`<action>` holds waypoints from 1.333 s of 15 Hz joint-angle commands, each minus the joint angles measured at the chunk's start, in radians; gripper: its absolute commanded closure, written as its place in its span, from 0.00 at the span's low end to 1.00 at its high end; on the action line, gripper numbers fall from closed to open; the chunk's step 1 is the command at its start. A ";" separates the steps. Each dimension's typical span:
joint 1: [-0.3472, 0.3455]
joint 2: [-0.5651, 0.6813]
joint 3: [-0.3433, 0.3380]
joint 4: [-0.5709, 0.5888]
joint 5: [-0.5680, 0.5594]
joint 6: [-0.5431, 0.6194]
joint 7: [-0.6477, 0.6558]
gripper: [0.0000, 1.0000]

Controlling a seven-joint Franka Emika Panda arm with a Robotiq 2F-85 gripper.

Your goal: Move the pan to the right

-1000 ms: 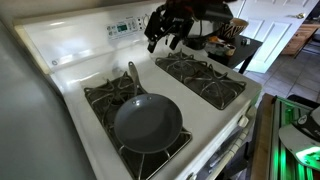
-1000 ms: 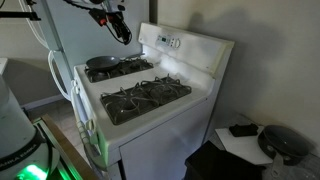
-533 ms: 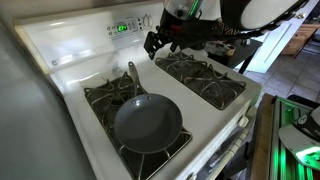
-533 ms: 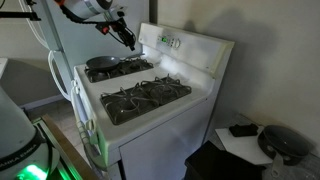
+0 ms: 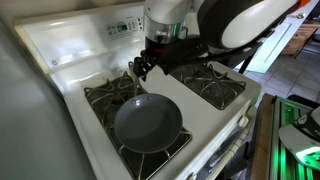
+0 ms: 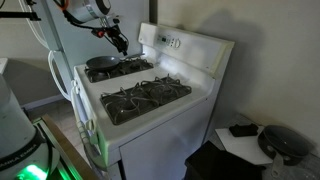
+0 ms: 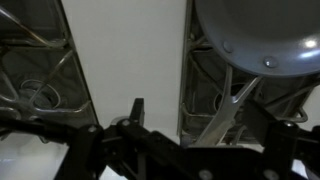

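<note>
My gripper should keep going down toward the pan's rim [image 7: 246,70] until it has one finger on each side of the pan's handle [image 7: 222,114], because the handle runs lengthwise into the gap between its open fingers.
The dark grey pan [image 5: 148,122] sits on the front burner grate at the stove's left side, its short handle [image 5: 132,75] pointing to the back. It also shows at the far end of the stove in an exterior view [image 6: 103,63]. My gripper [image 5: 143,68] hangs open just above the handle's end and holds nothing; it also shows in an exterior view [image 6: 120,43]. In the wrist view the pan [image 7: 255,35] is at the top right and its handle [image 7: 232,100] runs down between my open jaws [image 7: 205,122].
The white stove [image 5: 160,75] has black burner grates on both sides; the other grates [image 5: 205,78] carry nothing. The control panel [image 5: 122,27] rises behind. A small table [image 6: 250,135] with a dark round object stands beside the stove.
My gripper has come down and across from above the back panel to just over the pan's handle. The pan has not moved.
</note>
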 commanded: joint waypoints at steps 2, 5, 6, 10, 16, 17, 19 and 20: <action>0.096 0.119 -0.079 0.108 0.001 0.007 0.061 0.00; 0.136 0.169 -0.118 0.154 0.006 0.017 0.076 0.00; 0.149 0.181 -0.127 0.167 0.009 0.011 0.079 0.00; 0.191 0.227 -0.160 0.211 0.033 0.001 0.086 0.00; 0.236 0.264 -0.199 0.238 0.054 -0.010 0.093 0.09; 0.241 0.267 -0.204 0.240 0.058 -0.012 0.095 0.11; 0.249 0.270 -0.209 0.240 0.065 -0.015 0.094 0.08; 0.251 0.271 -0.210 0.241 0.071 -0.018 0.096 0.08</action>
